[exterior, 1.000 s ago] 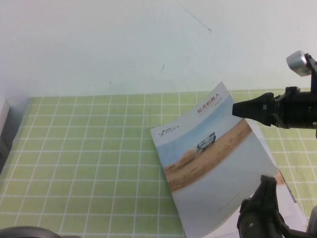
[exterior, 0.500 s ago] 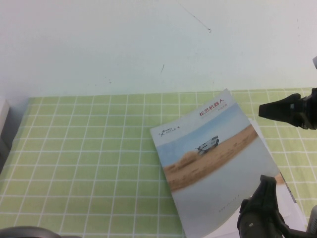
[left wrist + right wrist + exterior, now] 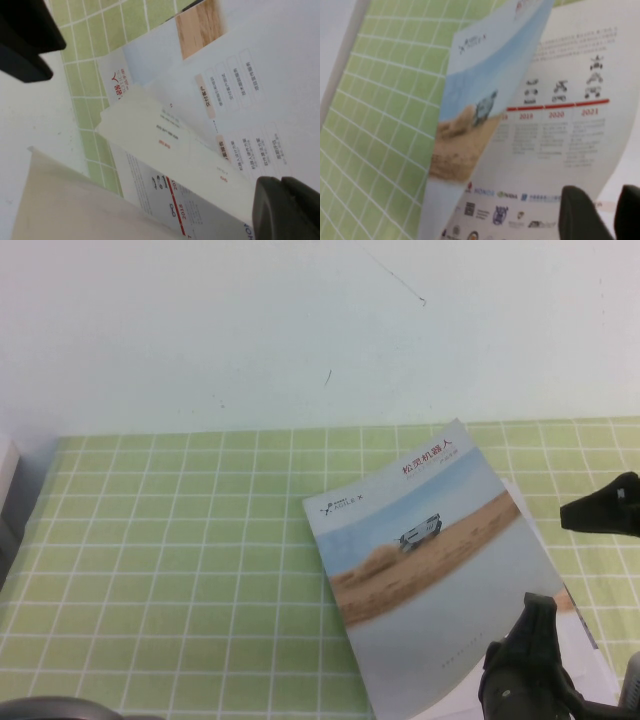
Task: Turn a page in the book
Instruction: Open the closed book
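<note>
I expect the raised cover (image 3: pixel 430 560) to swing over together with the page when I turn it, because the timeline page curves up (image 3: pixel 565 130) beneath the cover.
The book (image 3: pixel 420 570) lies on the green checked mat, desert-rover cover up, its right side raised. My left gripper (image 3: pixel 538 604) is at the cover's near right corner. In the left wrist view the left gripper (image 3: pixel 280 182) has its fingers pressed together on the edge of the page (image 3: pixel 250 90), whose white side shows orange-headed tables. My right gripper (image 3: pixel 572 514) hangs to the right of the book, apart from it. In the right wrist view the right gripper (image 3: pixel 600 192) is open and empty, facing the lifted page (image 3: pixel 470 115) and a timeline page (image 3: pixel 555 130).
The green checked mat (image 3: pixel 180 540) ends at a white wall behind. A grey object (image 3: pixel 6 490) sits at the left edge. White paper (image 3: pixel 585 635) lies under the book on the right. A dark arm base (image 3: pixel 50 708) is at bottom left.
My right gripper has left the cover's far right corner and moved right and down. The cover's far corner has sunk a little. My left gripper has stayed put.
</note>
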Robot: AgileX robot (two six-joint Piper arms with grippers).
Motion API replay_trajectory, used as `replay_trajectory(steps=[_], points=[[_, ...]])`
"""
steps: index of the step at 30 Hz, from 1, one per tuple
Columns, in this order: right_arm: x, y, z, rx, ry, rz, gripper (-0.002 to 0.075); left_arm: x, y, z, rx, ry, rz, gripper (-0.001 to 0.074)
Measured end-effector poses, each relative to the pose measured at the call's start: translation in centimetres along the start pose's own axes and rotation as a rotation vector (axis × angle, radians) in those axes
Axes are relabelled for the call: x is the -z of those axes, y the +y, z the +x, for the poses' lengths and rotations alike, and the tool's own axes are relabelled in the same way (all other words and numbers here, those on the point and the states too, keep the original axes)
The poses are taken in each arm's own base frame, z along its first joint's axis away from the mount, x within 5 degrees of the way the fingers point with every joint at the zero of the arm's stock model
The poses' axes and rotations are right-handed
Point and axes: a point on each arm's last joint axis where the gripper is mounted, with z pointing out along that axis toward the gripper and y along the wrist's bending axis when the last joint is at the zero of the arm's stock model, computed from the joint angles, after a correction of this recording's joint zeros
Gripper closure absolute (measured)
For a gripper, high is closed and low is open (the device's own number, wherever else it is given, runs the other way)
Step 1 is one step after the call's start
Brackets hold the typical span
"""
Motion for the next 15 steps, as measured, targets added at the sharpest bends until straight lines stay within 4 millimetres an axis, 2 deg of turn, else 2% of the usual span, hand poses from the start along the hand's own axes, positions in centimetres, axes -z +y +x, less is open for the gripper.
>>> replay_trajectory(steps=[8,15], points=[[0.1,-0.5,0.9,0.011,0.104,0.055,0.0662,0.0,0.0,0.0,0.004,0.002,-0.001,0.0738],[0.1,-0.7,1.3,0.017,0.143,0.081,0.0701,0.0,0.0,0.1,0.011,0.006,-0.005,0.0738]])
